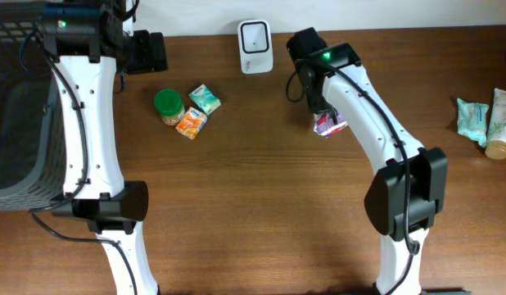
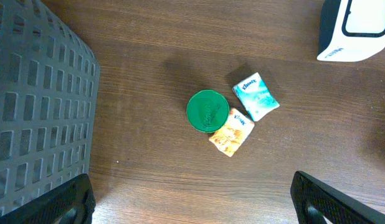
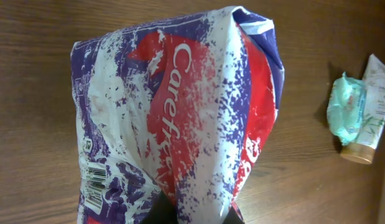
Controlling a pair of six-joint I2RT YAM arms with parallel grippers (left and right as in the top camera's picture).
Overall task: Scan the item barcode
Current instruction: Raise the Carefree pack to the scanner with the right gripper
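Observation:
The packet's barcode (image 3: 95,187) points at the wrist of the robot's right gripper, so the robot should set the packet barcode-down on the wood (image 1: 299,124) near the scanner and grip it again before scanning.
A crinkled purple, red and white packet (image 1: 329,124) is the item, held at the table's upper middle. My right gripper (image 1: 322,109) is shut on it; in the right wrist view the packet (image 3: 180,112) fills the frame, with the dark fingertips (image 3: 164,214) pinching its lower edge. A barcode (image 3: 96,180) shows on the packet's lower left side. The white scanner (image 1: 255,47) stands at the back edge, to the left of the packet. My left gripper (image 2: 192,202) hangs open and empty over bare wood near the back left.
A dark mesh basket (image 1: 15,106) fills the left edge. A green-lidded jar (image 1: 168,105), a teal tissue pack (image 1: 205,98) and an orange pack (image 1: 192,123) cluster left of the scanner. A teal pouch (image 1: 472,119) and a tube (image 1: 500,123) lie far right.

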